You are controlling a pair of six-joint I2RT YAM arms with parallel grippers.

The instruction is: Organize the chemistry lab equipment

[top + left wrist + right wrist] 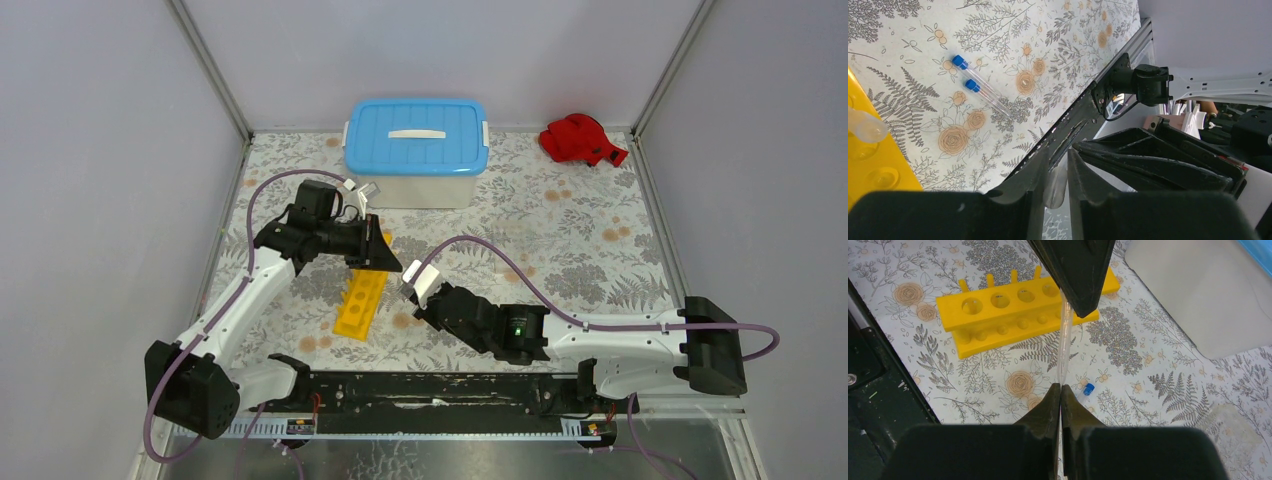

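Observation:
Next, my left gripper opens and grips the tube's wide end [1054,195] straight while my right gripper holds it steady, because the clear tube [1062,170] is tilted in my left gripper's fingers.
The yellow test-tube rack [362,300] lies on the flowered table mat, its round holes [1000,300] facing up. My left gripper [390,262] hangs over the rack's far end, shut on a clear tube [1066,182] pinched between its fingers [1073,270]. That tube [1064,340] slants down to the tips of my right gripper [1060,386], which is shut; whether they touch it I cannot tell. Two blue-capped tubes [980,90] lie side by side on the mat; one blue cap [1089,388] shows beside the right fingertips. Another clear tube end [865,127] shows over the rack.
A white tub with a blue lid [415,150] stands at the back centre. A red cloth [580,140] lies in the back right corner. The black rail [440,390] carrying the arm bases runs along the near edge. Grey walls close in three sides.

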